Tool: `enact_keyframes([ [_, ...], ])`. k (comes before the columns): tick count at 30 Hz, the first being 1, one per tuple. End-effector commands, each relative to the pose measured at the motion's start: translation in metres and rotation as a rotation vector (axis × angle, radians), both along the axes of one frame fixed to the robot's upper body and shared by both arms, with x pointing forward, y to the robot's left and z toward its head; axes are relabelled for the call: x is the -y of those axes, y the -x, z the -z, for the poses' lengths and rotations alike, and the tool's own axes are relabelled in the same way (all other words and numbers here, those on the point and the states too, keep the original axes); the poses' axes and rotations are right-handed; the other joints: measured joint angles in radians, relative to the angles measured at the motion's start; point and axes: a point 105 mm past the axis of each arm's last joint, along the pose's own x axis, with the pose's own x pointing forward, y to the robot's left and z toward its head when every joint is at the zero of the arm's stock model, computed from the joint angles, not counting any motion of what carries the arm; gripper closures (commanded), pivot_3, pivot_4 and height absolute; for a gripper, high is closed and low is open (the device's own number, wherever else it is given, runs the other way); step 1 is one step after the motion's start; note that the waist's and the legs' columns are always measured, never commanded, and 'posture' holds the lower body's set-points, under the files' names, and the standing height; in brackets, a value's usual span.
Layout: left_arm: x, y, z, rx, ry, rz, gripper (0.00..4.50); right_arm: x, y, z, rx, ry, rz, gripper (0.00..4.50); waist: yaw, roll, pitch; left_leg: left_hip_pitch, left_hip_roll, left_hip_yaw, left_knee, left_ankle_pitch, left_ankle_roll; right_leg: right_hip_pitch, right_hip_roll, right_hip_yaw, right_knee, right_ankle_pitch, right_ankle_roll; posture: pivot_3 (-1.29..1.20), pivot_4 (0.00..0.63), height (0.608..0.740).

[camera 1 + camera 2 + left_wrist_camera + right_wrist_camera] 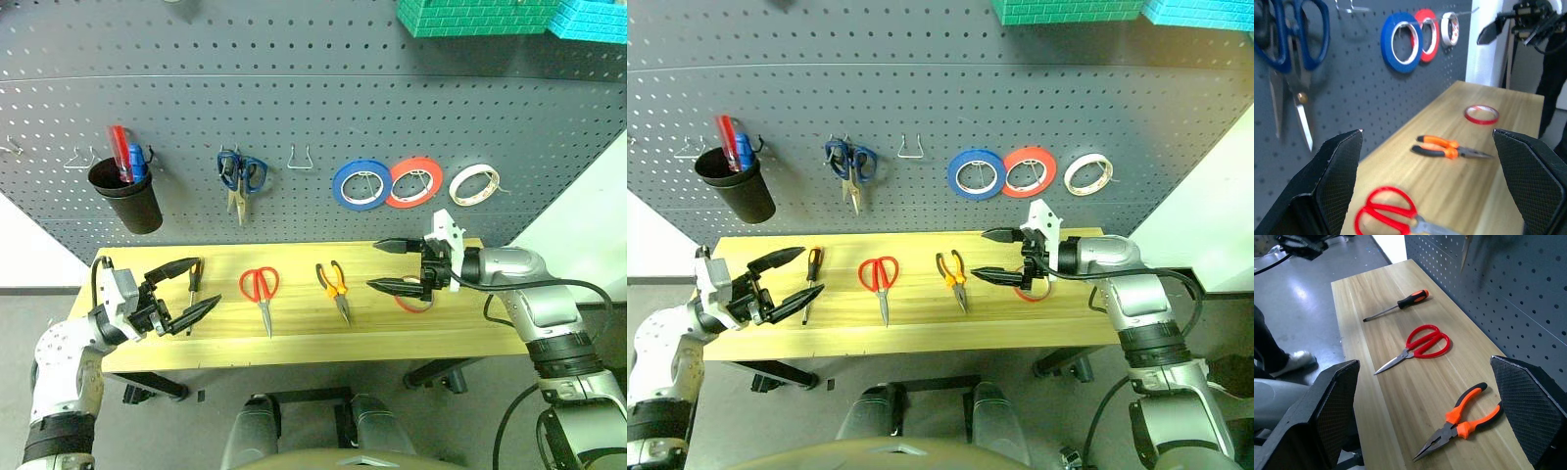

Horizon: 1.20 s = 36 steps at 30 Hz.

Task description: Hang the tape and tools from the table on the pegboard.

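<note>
The pliers (335,293) have handles that spread wider (330,274) than their jaws, so they should hang by their handles with their jaws down when I lower them into the wire hook.
On the light wood table (294,343) lie a screwdriver (194,281), red-handled scissors (261,289), orange-and-black pliers (334,284) and a thin red ring of tape (1482,114). The dark grey pegboard (294,108) stands behind the table. At the table's left end my left gripper (208,283) is open and empty, with the screwdriver just behind its fingers. My right gripper (374,265) hovers open and empty above the right part of the table, pointing left toward the pliers. The tape (415,302) lies under it, partly hidden by the gripper body.
Hanging on the pegboard are a black cup with pens (127,201), blue scissors (241,176), a blue roll (361,184), a red roll (412,182) and a white roll (474,184). A bare wire hook (300,157) sits between scissors and rolls. Green and teal bins (470,15) sit above.
</note>
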Motion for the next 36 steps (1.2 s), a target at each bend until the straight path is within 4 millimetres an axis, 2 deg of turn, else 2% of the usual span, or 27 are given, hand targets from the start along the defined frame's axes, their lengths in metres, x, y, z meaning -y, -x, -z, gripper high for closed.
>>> enact_keyframes([
  [1,0.005,0.006,-0.006,0.045,-0.057,0.046,0.05,0.002,-0.005,-0.011,0.046,-0.011,0.004,0.0,0.0,0.0,0.0,0.0,0.0,0.0,0.0,0.0,0.0,0.0,0.0,0.0,0.0,0.0,0.0,0.17,0.09,0.74],
  [5,0.01,0.007,-0.014,0.062,-0.037,0.05,0.05,0.003,-0.006,-0.008,0.031,-0.022,0.018,0.0,0.001,0.0,0.0,0.0,0.0,0.0,0.001,0.0,0.0,0.0,0.0,0.0,0.0,0.0,0.0,0.16,0.098,0.74],
  [10,0.01,0.01,-0.011,0.022,-0.021,0.06,0.05,0.002,0.001,-0.003,0.003,-0.024,0.018,0.0,0.0,0.0,0.0,0.0,0.0,0.0,0.0,0.0,0.0,0.0,0.0,0.0,0.0,0.0,0.001,0.15,0.111,0.74],
  [14,0.013,0.01,-0.008,-0.001,-0.029,0.09,0.05,0.015,0.007,0.0,-0.003,0.004,0.022,0.0,0.001,0.001,0.001,0.0,0.0,0.0,0.0,0.0,0.0,-0.001,0.0,0.0,0.0,0.0,0.0,0.12,0.116,0.74],
  [18,0.02,0.005,-0.001,-0.023,-0.026,0.111,0.05,0.029,0.011,0.016,-0.046,0.086,0.038,0.0,0.0,0.003,0.005,0.0,0.0,0.0,0.001,-0.001,0.0,-0.001,-0.001,0.001,-0.001,-0.002,0.003,0.12,0.172,0.74],
  [22,0.023,-0.011,0.002,-0.035,-0.044,0.111,0.05,0.017,0.009,0.019,-0.112,0.093,0.06,0.0,-0.002,0.005,0.021,0.0,0.0,0.0,0.003,-0.002,-0.002,-0.002,-0.001,0.001,-0.001,-0.003,0.003,0.11,0.19,0.74],
  [29,0.049,-0.041,0.016,-0.044,-0.163,0.089,0.05,0.019,0.003,0.029,-0.128,0.153,0.12,0.0,-0.001,0.008,0.04,0.0,-0.001,0.0,0.002,-0.001,0.002,-0.002,-0.001,0.002,-0.001,-0.003,0.003,0.09,0.22,0.74],
  [36,0.08,-0.061,0.025,-0.104,-0.239,0.211,0.05,0.03,-0.006,0.05,-0.226,0.281,0.242,0.0,-0.003,0.008,0.068,-0.003,-0.001,0.0,0.001,-0.004,0.007,-0.007,0.0,0.002,0.002,-0.001,0.0,0.03,0.271,0.74],
])
